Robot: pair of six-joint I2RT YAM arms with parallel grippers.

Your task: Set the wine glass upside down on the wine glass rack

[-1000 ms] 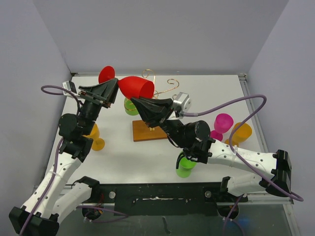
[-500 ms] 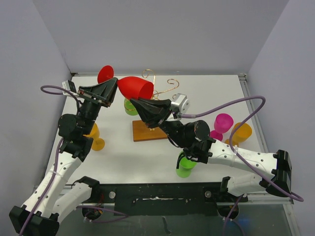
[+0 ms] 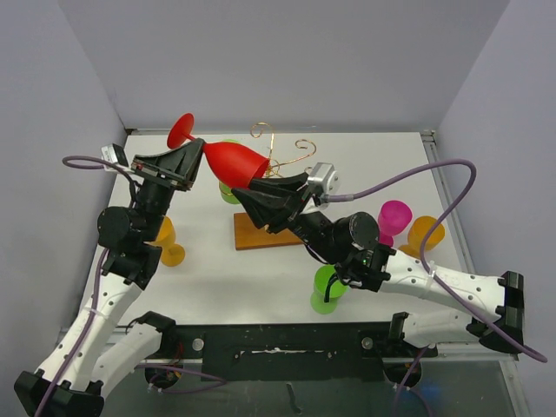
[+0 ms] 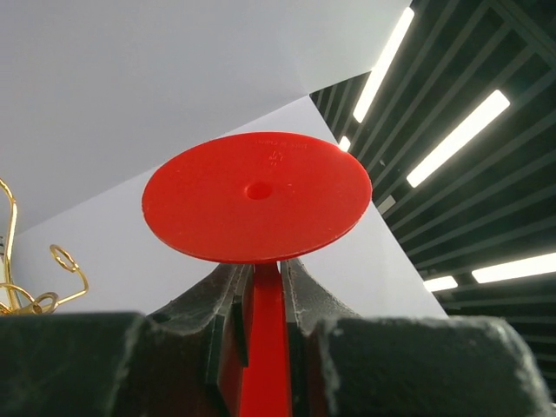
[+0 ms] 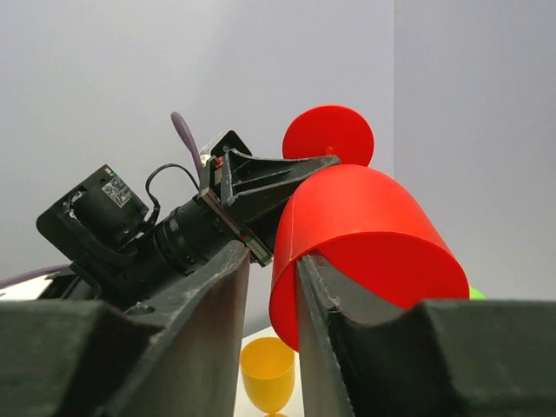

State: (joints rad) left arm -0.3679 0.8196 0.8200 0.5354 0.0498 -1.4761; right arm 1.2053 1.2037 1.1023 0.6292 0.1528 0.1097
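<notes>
Next, my left gripper turns the foot (image 3: 180, 130) of the red wine glass up for my right gripper to take, because the glass tilts with its rim (image 3: 260, 168) at my right gripper.
The red wine glass (image 3: 231, 162) hangs in the air, tilted with its foot (image 3: 181, 130) up and to the left. My left gripper (image 3: 196, 158) is shut on its stem; in the left wrist view the stem runs up between the gripper's (image 4: 265, 265) fingers to the round foot (image 4: 258, 196). My right gripper (image 3: 249, 185) is open at the bowl's rim. In the right wrist view one finger (image 5: 323, 287) sits inside the bowl (image 5: 365, 226), and the other stands apart from its wall. The wine glass rack (image 3: 280, 155), gold wire on a wooden base (image 3: 257, 234), stands just behind.
A yellow glass (image 3: 167, 243) stands at the left and a green one (image 3: 327, 291) near the front. Magenta (image 3: 391, 219) and orange (image 3: 424, 233) glasses stand at the right. Another green glass (image 3: 228, 191) hangs upside down on the rack, under the red bowl.
My left gripper has closed on the stem. My right gripper has let go of the bowl's rim and opened. The glass has shifted a little to the left and tilted more.
</notes>
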